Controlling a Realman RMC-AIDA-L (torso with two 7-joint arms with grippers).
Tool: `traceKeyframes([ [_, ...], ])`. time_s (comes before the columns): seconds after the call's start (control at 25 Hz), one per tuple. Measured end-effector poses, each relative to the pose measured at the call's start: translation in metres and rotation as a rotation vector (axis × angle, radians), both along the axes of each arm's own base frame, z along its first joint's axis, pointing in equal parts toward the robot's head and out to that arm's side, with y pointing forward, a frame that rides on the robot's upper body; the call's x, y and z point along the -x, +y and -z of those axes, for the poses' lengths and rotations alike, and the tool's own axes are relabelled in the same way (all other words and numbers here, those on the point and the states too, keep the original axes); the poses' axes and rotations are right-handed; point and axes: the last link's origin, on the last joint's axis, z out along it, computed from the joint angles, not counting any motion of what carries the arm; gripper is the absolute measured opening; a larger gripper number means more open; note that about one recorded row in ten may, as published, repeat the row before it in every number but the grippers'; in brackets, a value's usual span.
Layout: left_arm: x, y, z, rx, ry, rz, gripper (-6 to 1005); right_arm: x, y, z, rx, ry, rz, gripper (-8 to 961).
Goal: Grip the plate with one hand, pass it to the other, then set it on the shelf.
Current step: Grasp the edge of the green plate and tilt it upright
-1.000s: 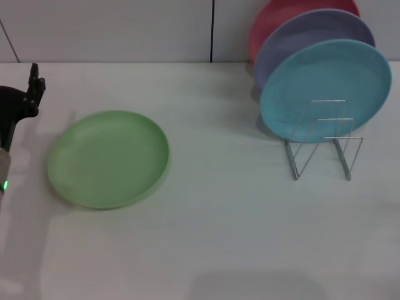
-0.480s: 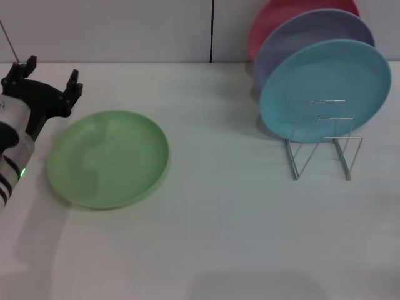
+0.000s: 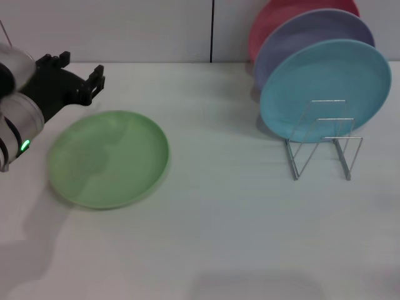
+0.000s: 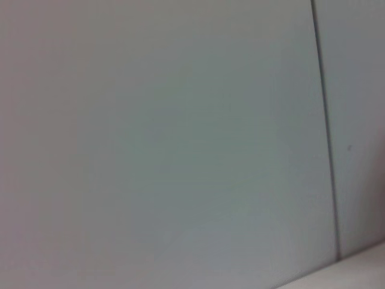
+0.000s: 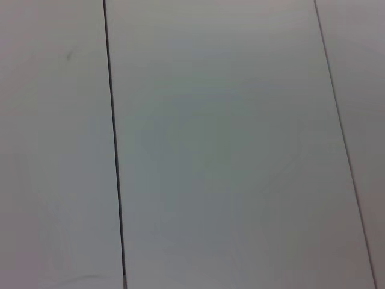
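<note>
My left gripper's open fingers point at the wall point(image 3: 147, 34) beyond the light green plate. I should turn the gripper and tilt it down toward the plate's rim point(image 3: 57, 142).
The light green plate point(image 3: 108, 158) lies flat on the white table at the left in the head view. My left gripper point(image 3: 80, 67), black on a silver arm with a green ring, hovers just beyond the plate's far left rim. It is open with nothing between its fingers. The wire shelf point(image 3: 322, 140) stands at the right, with its front loops bare. My right gripper is out of view. Both wrist views show only pale wall panels with dark seams.
Three plates stand upright in the back of the rack: a light blue plate point(image 3: 325, 84) in front, a lavender plate point(image 3: 300, 34) behind it and a red plate point(image 3: 275, 15) at the rear. A wall runs along the table's far edge.
My left arm has swung in from the left edge toward the right, and its gripper now sits by the green plate's far left rim. The plates and the rack have not moved.
</note>
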Motion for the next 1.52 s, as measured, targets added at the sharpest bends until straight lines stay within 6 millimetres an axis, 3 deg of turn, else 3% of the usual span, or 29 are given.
traceKeyframes([
  [0.12, -0.007, 0.002, -0.005, 0.01, -0.176, -0.044, 618, -0.001, -0.001, 0.001, 0.004, 0.001, 0.005, 832],
  [0.2, -0.009, 0.003, -0.007, -0.017, -0.229, -0.049, 666, -0.002, -0.001, 0.001, 0.007, 0.003, 0.008, 833],
  [0.36, -0.019, 0.0, 0.004, -0.106, -0.167, 0.012, 756, -0.002, 0.001, 0.003, 0.023, 0.009, 0.014, 833],
  [0.44, -0.037, -0.008, 0.007, -0.274, -0.032, 0.156, 791, -0.002, 0.002, 0.004, 0.031, 0.009, 0.012, 833],
  [0.6, -0.051, -0.028, 0.001, -0.543, 0.127, 0.377, 844, -0.002, 0.003, 0.004, 0.036, 0.009, 0.01, 833],
  [0.76, -0.044, -0.04, -0.012, -0.692, -0.004, 0.475, 845, -0.002, 0.004, 0.004, 0.037, 0.007, 0.011, 833],
  [0.96, -0.026, -0.036, -0.024, -0.562, -0.411, 0.561, 846, -0.004, 0.004, 0.004, 0.043, 0.009, 0.018, 833],
  [1.04, -0.029, -0.028, -0.025, -0.44, -0.464, 0.572, 845, -0.004, 0.004, 0.004, 0.043, 0.008, 0.018, 832],
  [1.24, -0.048, -0.001, -0.014, -0.175, -0.26, 0.46, 844, -0.004, 0.005, 0.003, 0.047, 0.002, 0.018, 832],
  [1.52, -0.084, 0.004, -0.021, -0.118, 0.105, 0.319, 844, -0.004, 0.008, 0.004, 0.055, 0.002, 0.016, 832],
])
